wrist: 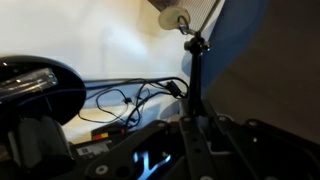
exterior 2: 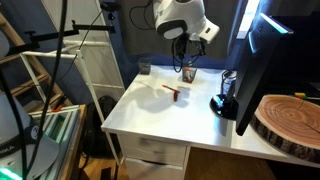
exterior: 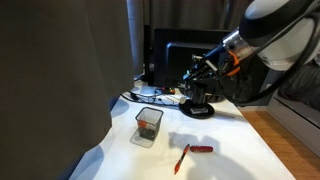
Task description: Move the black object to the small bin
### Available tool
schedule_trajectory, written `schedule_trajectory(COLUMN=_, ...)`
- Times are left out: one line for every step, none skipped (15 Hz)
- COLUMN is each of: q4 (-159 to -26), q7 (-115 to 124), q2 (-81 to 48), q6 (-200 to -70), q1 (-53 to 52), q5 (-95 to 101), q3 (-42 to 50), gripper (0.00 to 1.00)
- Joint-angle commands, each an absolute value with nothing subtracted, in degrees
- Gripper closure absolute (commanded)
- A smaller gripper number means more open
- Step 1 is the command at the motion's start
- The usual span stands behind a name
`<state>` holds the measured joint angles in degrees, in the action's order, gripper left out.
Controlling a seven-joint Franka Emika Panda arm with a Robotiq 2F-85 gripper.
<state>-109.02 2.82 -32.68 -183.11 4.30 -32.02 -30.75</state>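
My gripper should keep carrying the black object [wrist: 196,64] across until it is over the small bin and then let go, because the black object hangs higher than the small bin's open top [exterior: 149,116].
The black object [wrist: 193,70] is a strap with a metal ring and a round pale tag, like a keychain, and it stands out from between my gripper's [wrist: 200,118] fingers in the wrist view. The gripper [exterior: 197,76] is shut on it and hangs above the table near the round black monitor base [exterior: 200,106]. The small bin [exterior: 148,125] is a see-through square cup that stands upright on the white table, nearer the front edge and apart from the gripper. It also shows in an exterior view [exterior 2: 188,73], below the gripper [exterior 2: 186,55]. The bin shows in part at the top of the wrist view.
A red pen [exterior: 178,166] lies on the table in front of the bin and also shows in an exterior view [exterior 2: 172,92]. Cables [wrist: 130,100] lie by the monitor base [wrist: 30,85]. A monitor [exterior 2: 255,60] stands at the table's edge. A dark curtain [exterior: 60,80] hangs beside the table.
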Motion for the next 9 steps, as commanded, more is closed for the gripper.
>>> schedule_trajectory(q4=-107.1, q7=2.8, q2=-33.4, q6=-183.1, q1=3.0, q5=-31.5, q3=-29.5, gripper=0.87)
schedule_trajectory(q4=-105.8, q7=2.8, q2=-34.3, q6=-183.1, q1=2.1, q5=-31.2, q3=-28.6, gripper=0.87)
schedule_trajectory(q4=-105.0, q7=2.7, q2=-35.1, q6=-183.1, q1=1.6, q5=-31.0, q3=-28.3, gripper=0.87)
schedule_trajectory(q4=-104.6, q7=2.6, q2=-35.7, q6=-183.1, q1=1.5, q5=-30.9, q3=-28.1, gripper=0.97)
schedule_trajectory(q4=-104.2, q7=3.1, q2=-36.5, q6=-184.2, q1=-0.6, q5=-30.5, q3=-26.4, gripper=0.97)
schedule_trajectory(q4=-102.0, q7=2.4, q2=-38.5, q6=-185.0, q1=-0.3, q5=-30.4, q3=-28.5, gripper=0.97)
schedule_trajectory(q4=-100.1, q7=2.5, q2=-39.6, q6=-185.3, q1=-2.4, q5=-29.6, q3=-27.3, gripper=0.97)
schedule_trajectory(q4=-98.8, q7=2.5, q2=-40.4, q6=-184.7, q1=-3.9, q5=-29.1, q3=-26.6, gripper=0.97)
schedule_trajectory(q4=-97.0, q7=2.7, q2=-41.3, q6=-184.1, q1=-6.3, q5=-28.4, q3=-25.3, gripper=0.97)
